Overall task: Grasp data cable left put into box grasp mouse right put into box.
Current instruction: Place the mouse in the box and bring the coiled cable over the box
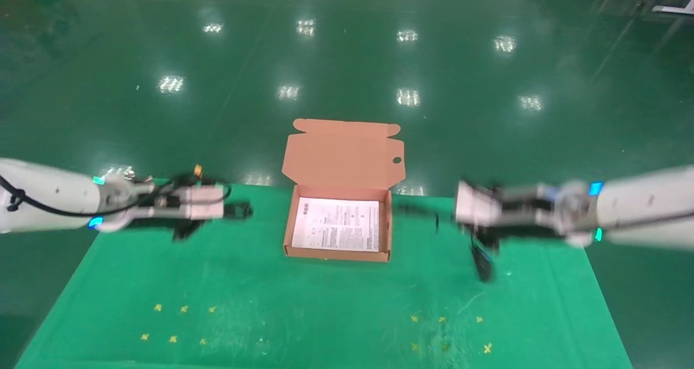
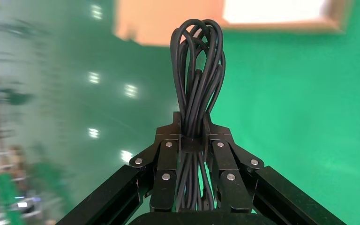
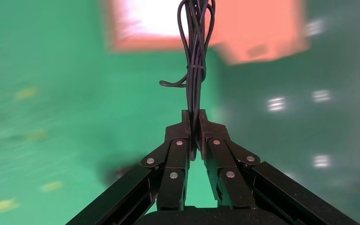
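Observation:
The same small open box is in front of both grippers, so my left gripper should move back with the data cable while my right gripper first lowers the dangling mouse in.
The box lies open at the table's middle, lid back, a white printed sheet in its bottom. Left of it, above the table, my left gripper is shut on the data cable. In the left wrist view the data cable stands as a bundle of black loops pinched between the fingers of the left gripper. Right of the box my right gripper is raised. In the right wrist view the right gripper is shut on the mouse's thin bundled cord. The black mouse dangles below that arm.
A green mat covers the table, with small yellow cross marks near the front left and front right. The mat's far edge runs just behind the box. Shiny green floor lies beyond. The box shows ahead of the left gripper, and the box ahead of the right one.

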{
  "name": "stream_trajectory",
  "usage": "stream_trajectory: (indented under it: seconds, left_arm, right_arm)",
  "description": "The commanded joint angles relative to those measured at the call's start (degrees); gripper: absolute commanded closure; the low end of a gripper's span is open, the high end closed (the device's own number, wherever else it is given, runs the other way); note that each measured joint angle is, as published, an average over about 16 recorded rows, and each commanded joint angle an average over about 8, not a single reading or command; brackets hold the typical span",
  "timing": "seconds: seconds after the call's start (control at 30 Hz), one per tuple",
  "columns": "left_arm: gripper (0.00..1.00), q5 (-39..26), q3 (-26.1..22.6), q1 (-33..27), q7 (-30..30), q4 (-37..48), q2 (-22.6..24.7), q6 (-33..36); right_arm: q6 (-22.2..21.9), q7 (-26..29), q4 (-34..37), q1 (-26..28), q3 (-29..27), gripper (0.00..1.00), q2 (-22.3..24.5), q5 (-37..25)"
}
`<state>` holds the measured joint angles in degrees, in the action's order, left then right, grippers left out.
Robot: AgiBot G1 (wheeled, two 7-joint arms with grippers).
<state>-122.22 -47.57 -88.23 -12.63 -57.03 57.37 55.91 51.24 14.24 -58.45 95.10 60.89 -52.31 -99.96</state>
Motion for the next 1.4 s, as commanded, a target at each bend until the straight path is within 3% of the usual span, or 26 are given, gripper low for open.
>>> stream_trajectory:
  seconds: [0.03, 0.37, 0.67, 1.1, 1.4]
  left_arm:
    - [1.0, -2.5, 0.2, 0.0, -2.4, -4.4, -0.6, -2.0]
    - [1.0, -12.8, 1.1, -2.2, -12.3, -6.8, 5.2, -6.8]
    - [1.0, -14.9, 2.3, -2.8, -14.4, -9.2, 6.1, -9.8]
    - [1.0, -16.2, 1.8, -1.1, -14.1, -10.2, 3.1, -8.4]
    - [1.0, -24.2, 1.2, -0.9, -17.4, -8.2, 1.9, -5.3]
  right_arm:
    - [-1.6, 0.8, -1.0, 2.0, -0.8, 1.0, -0.5, -1.2]
    - [-8.2, -6.0, 8.9, 7.8, -4.1, 1.0, -11.5, 2.0]
    - [-9.3, -16.5, 21.7, 12.3, -6.0, 1.0, -19.2, 5.9]
    - [-9.3, -19.2, 26.6, 12.5, -6.3, 1.0, -22.5, 7.1]
    - [-9.2, -20.7, 29.5, 10.2, -5.2, 1.0, -24.7, 7.7]
